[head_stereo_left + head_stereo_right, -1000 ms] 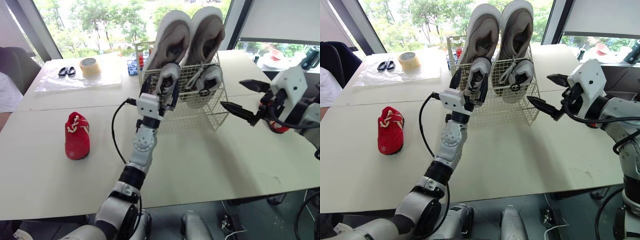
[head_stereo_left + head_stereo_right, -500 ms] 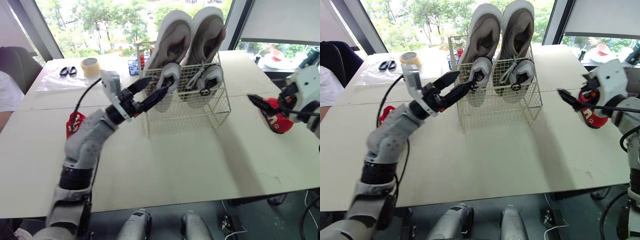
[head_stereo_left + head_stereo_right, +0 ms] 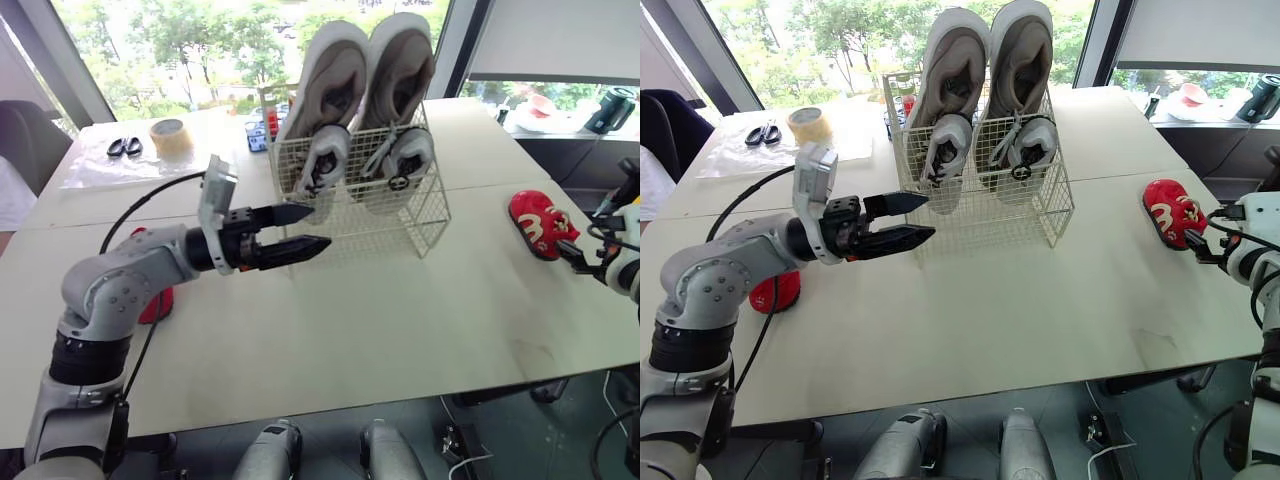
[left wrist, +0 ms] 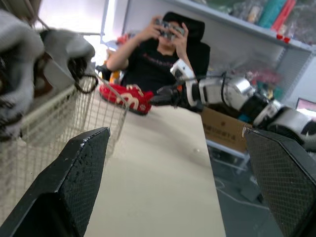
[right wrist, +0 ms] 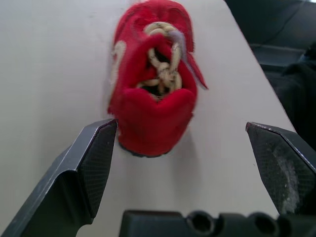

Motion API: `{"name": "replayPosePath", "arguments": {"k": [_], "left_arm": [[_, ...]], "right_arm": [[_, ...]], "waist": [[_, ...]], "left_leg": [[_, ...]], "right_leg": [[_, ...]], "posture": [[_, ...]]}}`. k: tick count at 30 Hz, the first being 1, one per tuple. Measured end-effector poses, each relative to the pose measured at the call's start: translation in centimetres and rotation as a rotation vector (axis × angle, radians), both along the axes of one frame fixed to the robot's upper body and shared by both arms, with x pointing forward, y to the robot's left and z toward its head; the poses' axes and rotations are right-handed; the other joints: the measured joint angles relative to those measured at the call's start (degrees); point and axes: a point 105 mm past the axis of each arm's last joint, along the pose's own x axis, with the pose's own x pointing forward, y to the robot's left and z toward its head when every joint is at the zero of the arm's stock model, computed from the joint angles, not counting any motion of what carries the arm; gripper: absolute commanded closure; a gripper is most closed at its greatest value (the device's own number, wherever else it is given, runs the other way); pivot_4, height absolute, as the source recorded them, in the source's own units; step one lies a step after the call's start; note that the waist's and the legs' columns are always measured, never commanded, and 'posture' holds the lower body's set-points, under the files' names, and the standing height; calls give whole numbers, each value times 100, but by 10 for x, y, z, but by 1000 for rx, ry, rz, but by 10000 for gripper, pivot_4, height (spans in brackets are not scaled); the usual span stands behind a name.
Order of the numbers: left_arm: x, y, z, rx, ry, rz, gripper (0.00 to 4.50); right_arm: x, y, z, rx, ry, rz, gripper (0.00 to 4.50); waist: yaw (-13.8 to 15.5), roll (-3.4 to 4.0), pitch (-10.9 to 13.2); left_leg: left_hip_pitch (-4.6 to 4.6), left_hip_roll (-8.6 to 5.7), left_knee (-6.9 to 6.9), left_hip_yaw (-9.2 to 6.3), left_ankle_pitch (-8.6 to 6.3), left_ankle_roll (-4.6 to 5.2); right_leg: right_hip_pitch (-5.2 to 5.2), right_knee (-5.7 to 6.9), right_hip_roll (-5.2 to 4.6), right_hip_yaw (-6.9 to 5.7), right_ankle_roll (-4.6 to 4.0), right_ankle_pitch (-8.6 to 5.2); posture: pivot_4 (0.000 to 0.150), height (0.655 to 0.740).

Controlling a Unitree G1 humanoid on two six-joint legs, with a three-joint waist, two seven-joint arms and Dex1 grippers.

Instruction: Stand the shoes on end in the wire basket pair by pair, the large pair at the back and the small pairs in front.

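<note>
The red shoe will tilt toward the basket's side when I lower it in, because the empty front space of the wire basket has plenty of room.
The wire basket holds two large grey shoes on end at the back. Two small grey-white shoes stand in front of them. My left gripper hovers open and empty just before the basket's front left corner. One small red shoe lies on the table to the left, partly hidden behind my left arm. The other red shoe lies at the right. My right gripper is open just behind this shoe's heel, its fingers apart on either side and not touching it.
A tape roll, scissors and a plastic sheet lie at the table's far left. A blue object sits behind the basket. A seated person in black is beyond the right end. The table's right edge runs close to the right red shoe.
My left gripper has drawn back from the small shoe in the basket. My right gripper has swung right, from beside the basket to the right red shoe.
</note>
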Motion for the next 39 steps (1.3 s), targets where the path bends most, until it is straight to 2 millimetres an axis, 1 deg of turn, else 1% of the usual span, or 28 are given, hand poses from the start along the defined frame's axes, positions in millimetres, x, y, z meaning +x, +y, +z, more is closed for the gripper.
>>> {"name": "replayPosePath", "arguments": {"k": [3,5,7,12,15,20,22,23,26,28,31,33,35,37,39], "left_arm": [[0,0,-1,2,1,5,543],[0,-1,-1,2,-2,4,543],[0,-2,-1,-2,1,5,543],[2,0,1,-6,-1,27,543],[2,0,1,-6,0,32,0],[5,1,1,-6,6,47,0],[7,2,2,-4,12,51,0],[8,2,3,-7,13,53,0],[12,7,8,-30,32,65,0],[14,9,11,-37,40,66,0],[17,13,17,-70,66,60,0],[19,13,21,-90,83,43,0],[22,15,24,-109,98,36,0],[24,15,28,-115,107,13,0],[25,14,32,-122,106,-12,0]], "right_arm": [[6,1,-6,69,-22,17,0],[14,7,-12,136,-37,42,0],[16,8,-16,169,-41,49,0],[24,10,-13,195,-74,64,0],[26,10,-16,186,-69,59,8302],[30,15,-17,171,-56,95,32712],[32,19,-19,170,-49,114,41454],[32,20,-18,165,-47,117,44413],[33,21,-11,97,-53,138,44876],[32,26,9,-14,-106,183,44876],[23,52,65,-192,-283,290,44876],[5,70,100,-344,-379,336,44876],[-13,99,132,-493,-470,411,44876],[-33,138,156,-584,-573,522,44876],[-49,168,169,-660,-632,624,44876]], "waist": [[-6,0,0],[-7,0,0],[4,1,0],[8,0,1],[3,0,1],[-6,1,1],[-8,1,1],[-8,1,1],[-8,4,3],[-3,10,5],[15,23,5],[31,24,4],[34,24,4],[24,24,4],[23,24,4]], "left_leg": [[1,1,0,1,0,0],[2,0,0,3,0,0],[2,0,0,2,0,0],[2,-1,0,3,0,0],[2,-1,0,3,0,0],[2,0,0,2,0,0],[2,0,0,2,0,0],[2,0,0,2,0,0],[2,-1,-1,2,0,0],[-3,-1,-2,2,0,-1],[-8,-1,-2,0,0,-1],[-8,-1,-3,-3,0,-1],[-8,-2,-1,-3,0,-1],[-7,-2,3,-3,0,-1],[-3,-1,3,-4,0,0]], "right_leg": [[0,-1,0,2,0,0],[1,-1,0,3,0,0],[1,-1,0,4,0,0],[2,-2,0,4,0,0],[2,-2,0,4,0,0],[2,-2,0,4,0,0],[2,-2,1,4,0,0],[2,-2,0,4,0,0],[-1,-2,0,5,0,0],[-9,0,0,6,1,0],[-17,4,0,7,2,0],[-18,4,1,7,2,0],[-17,5,1,6,2,0],[-13,6,2,6,2,0],[-8,6,1,6,2,0]], "posture": [[1500,7400],[1500,7400],[1500,7400],[1500,7400],[1500,7400],[1500,7400],[1500,7400],[1500,7400],[1500,7400],[1500,7400],[1500,7400],[1500,7400],[1500,7400],[1500,7400],[1500,7400]]}}
